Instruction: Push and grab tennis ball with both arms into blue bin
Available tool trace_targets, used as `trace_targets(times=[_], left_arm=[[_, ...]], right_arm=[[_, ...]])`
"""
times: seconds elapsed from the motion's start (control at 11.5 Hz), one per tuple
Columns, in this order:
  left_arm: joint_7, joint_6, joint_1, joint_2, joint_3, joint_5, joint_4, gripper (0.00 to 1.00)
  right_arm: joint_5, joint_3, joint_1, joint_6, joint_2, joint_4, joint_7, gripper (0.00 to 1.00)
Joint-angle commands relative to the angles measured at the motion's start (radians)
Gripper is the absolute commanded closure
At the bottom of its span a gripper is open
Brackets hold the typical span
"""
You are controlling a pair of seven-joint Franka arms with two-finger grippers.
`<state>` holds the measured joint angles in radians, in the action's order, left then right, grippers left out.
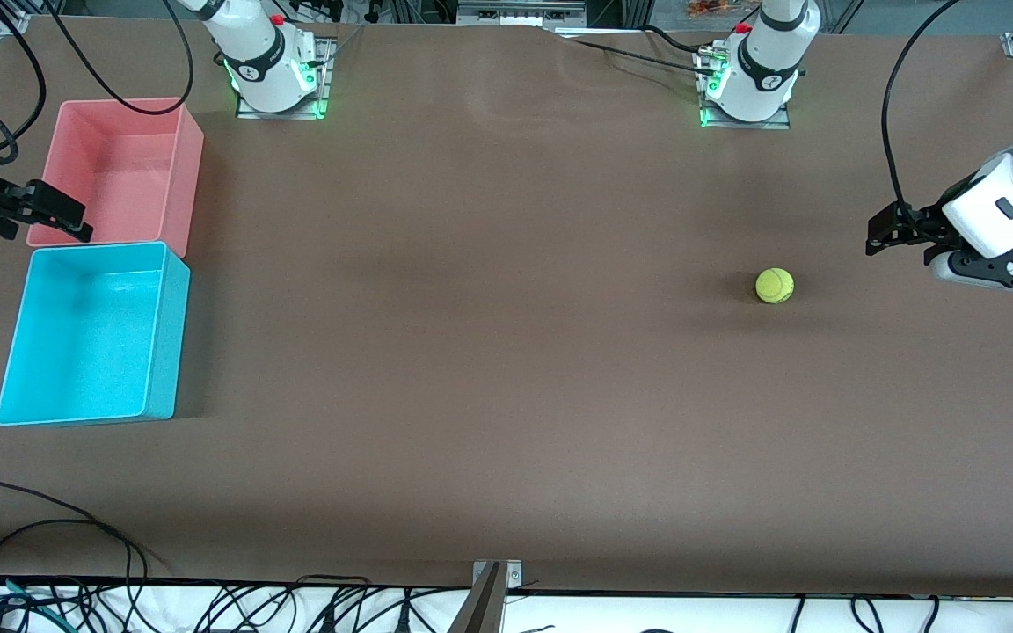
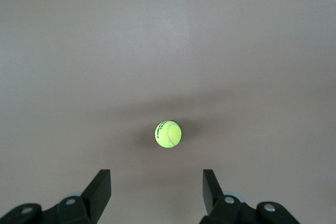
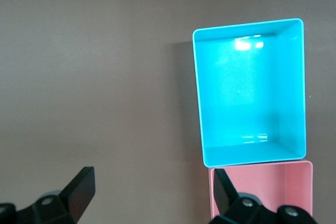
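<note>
The tennis ball (image 1: 775, 286) is far away from the blue bin, so my left gripper should close, go down behind the tennis ball and push it toward my right gripper.
The tennis ball (image 1: 774, 286) lies on the brown table toward the left arm's end. In the left wrist view the ball (image 2: 168, 134) lies ahead of the fingers, apart from them. My left gripper (image 1: 879, 232) (image 2: 156, 183) is open and empty, over the table at that end. The blue bin (image 1: 169, 343) stands empty at the right arm's end and also shows in the right wrist view (image 3: 252, 93). My right gripper (image 1: 67, 216) (image 3: 152, 182) is open and empty, over the pink tub's outer edge.
An empty pink tub (image 1: 120, 176) (image 3: 268, 187) stands right beside the blue bin, farther from the front camera. The two arm bases (image 1: 273, 70) (image 1: 748, 79) stand along the table's edge farthest from the front camera. Black cables (image 1: 49, 527) lie along the edge nearest that camera.
</note>
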<state>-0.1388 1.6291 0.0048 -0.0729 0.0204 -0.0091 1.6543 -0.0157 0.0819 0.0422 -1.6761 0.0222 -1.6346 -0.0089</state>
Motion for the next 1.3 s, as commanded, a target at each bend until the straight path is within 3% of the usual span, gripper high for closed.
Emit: trace_targets(times=[0.0,0.52,0.61,0.7,0.78,0.87,1.22], left_arm=[[-0.002,-0.015,0.003,-0.004,0.001,0.023,-0.011,0.04],[-0.002,-0.018,0.003,-0.004,0.003,0.023,-0.013,0.0],[-0.007,-0.018,0.003,-0.004,0.003,0.023,-0.01,0.1],[-0.002,-0.023,0.004,-0.004,0.001,0.012,-0.011,0.64],[0.004,-0.037,0.004,-0.002,0.001,0.015,-0.013,0.94],[0.025,-0.043,0.004,-0.002,0.0,0.023,-0.013,1.0],[0.194,-0.086,0.094,-0.005,-0.008,-0.017,-0.004,1.0]], right_arm=[[0.017,-0.004,-0.004,0.016,0.001,0.018,-0.002,0.0],[0.017,-0.004,-0.005,0.015,0.001,0.018,-0.002,0.0],[0.017,-0.004,-0.005,0.015,0.001,0.018,-0.002,0.0],[0.017,-0.004,-0.005,0.015,0.001,0.018,-0.002,0.0],[0.013,-0.002,-0.005,0.012,0.001,0.018,-0.002,0.0],[0.014,-0.004,-0.005,0.012,0.001,0.019,0.0,0.0],[0.017,-0.004,-0.005,0.015,0.001,0.019,-0.002,0.0]])
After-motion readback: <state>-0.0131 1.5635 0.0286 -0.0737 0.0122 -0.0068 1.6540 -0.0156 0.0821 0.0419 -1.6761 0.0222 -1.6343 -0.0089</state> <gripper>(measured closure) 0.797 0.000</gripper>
